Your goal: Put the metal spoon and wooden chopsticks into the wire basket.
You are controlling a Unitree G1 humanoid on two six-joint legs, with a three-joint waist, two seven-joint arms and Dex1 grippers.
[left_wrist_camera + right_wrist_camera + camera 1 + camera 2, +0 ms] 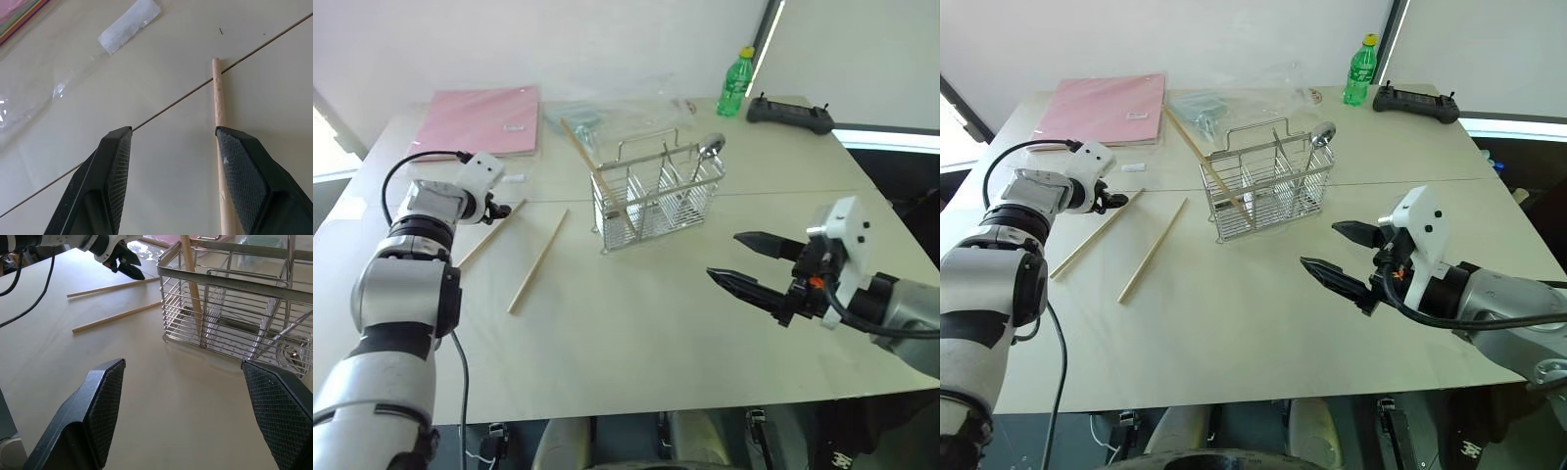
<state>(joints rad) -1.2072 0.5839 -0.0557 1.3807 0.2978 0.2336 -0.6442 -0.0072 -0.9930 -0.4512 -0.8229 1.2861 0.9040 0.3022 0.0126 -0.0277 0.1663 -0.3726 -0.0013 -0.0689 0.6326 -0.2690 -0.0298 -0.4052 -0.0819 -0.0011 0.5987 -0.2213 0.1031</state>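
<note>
The nearer chopstick (490,235) should tip and lean as well when the robot lowers it in, because the chopstick in the wire basket (596,175) leans well over the basket's rim.
The wire basket (656,196) stands mid-table. The metal spoon (711,147) stands in its right end, bowl up. One wooden chopstick (592,164) leans in the basket's left compartment. Two more chopsticks lie flat on the table to its left, one (491,233) nearer my left arm and one (538,260) closer to the basket. My left gripper (496,208) is open and low over the far end of the nearer chopstick (217,98), which runs along the inside of one finger (244,171). My right gripper (724,257) hovers open and empty to the right of the basket, nearer the front edge.
A pink folder (480,119) and a clear plastic bag (607,113) lie at the back of the table. A green bottle (736,82) and a black controller (790,116) sit at the back right. A seam line (161,110) crosses the tabletop.
</note>
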